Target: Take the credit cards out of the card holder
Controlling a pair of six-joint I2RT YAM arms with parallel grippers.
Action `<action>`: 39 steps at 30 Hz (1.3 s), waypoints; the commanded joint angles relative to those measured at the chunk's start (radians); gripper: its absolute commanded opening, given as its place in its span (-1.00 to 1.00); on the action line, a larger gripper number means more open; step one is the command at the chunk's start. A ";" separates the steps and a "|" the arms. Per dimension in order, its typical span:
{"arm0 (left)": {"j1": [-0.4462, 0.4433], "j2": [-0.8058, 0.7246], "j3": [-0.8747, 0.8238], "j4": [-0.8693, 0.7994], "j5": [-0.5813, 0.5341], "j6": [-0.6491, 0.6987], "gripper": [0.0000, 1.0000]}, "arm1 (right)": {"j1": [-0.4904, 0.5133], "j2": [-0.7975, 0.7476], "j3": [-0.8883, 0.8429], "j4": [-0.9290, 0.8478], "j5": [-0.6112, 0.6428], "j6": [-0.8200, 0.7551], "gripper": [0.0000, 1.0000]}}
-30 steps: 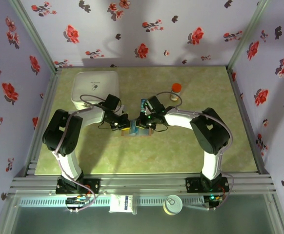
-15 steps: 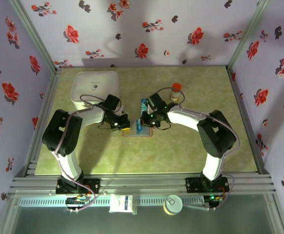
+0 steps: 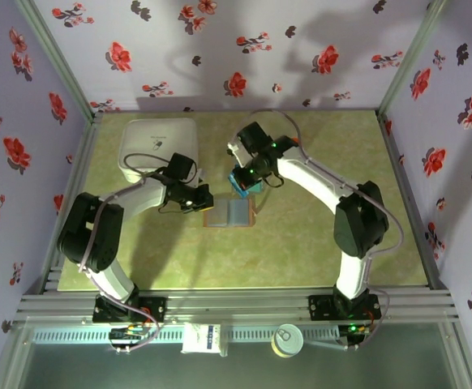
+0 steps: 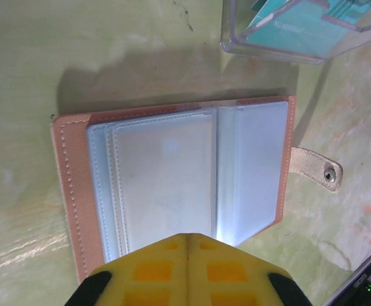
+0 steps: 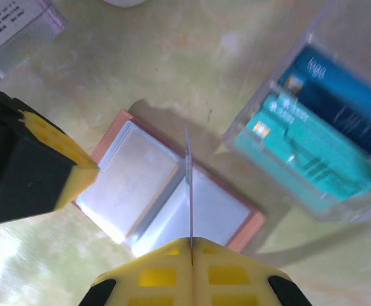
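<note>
The credit card (image 5: 190, 185) is free of the card holder's sleeves, so I should keep moving my right gripper on to the open clear tray (image 5: 326, 137) and let go of the card inside.
The tan card holder (image 3: 229, 213) lies open on the table, its blue-grey sleeves (image 4: 173, 185) facing up. My left gripper (image 3: 203, 203) is shut, its yellow tips (image 4: 187, 242) at the holder's left edge, with nothing seen between them. My right gripper (image 3: 243, 181) hangs above and just behind the holder, shut on a thin blue credit card (image 3: 239, 185). In the right wrist view that card (image 5: 189, 185) shows edge-on above the holder (image 5: 141, 185). More teal and blue cards (image 5: 313, 127) lie in the clear tray (image 5: 338, 210).
A big white square container (image 3: 159, 146) stands at the back left, close behind my left arm. The clear tray (image 4: 236, 44) sits right behind the holder. The holder's snap strap (image 4: 316, 169) sticks out on its right. Flowered walls ring the green mat.
My right gripper has risen from the card holder and moved back, with a blue card in it. The left gripper has stayed at the holder's left edge.
</note>
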 commanded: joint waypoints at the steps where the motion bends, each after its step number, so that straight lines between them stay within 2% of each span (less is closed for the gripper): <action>1: 0.013 -0.041 -0.026 -0.022 -0.019 -0.005 -0.91 | -0.016 0.077 0.116 -0.227 0.053 -0.343 -1.00; 3: 0.015 -0.055 -0.034 -0.026 -0.020 -0.005 -0.91 | -0.015 0.114 0.205 -0.322 0.063 -0.512 -1.00; 6: 0.016 -0.073 -0.048 -0.029 -0.025 -0.008 -0.91 | -0.019 0.155 0.296 -0.379 0.126 -0.642 -1.00; 15: 0.016 -0.127 -0.065 -0.069 -0.035 -0.004 -0.89 | -0.053 0.320 0.577 -0.514 0.166 -0.879 -1.00; 21: 0.015 -0.138 -0.069 -0.085 -0.040 -0.006 -0.88 | -0.085 0.425 0.729 -0.562 0.144 -0.927 -1.00; 39: 0.016 -0.086 -0.022 -0.126 -0.037 0.006 -0.88 | -0.116 0.547 0.802 -0.419 0.111 -0.957 -1.00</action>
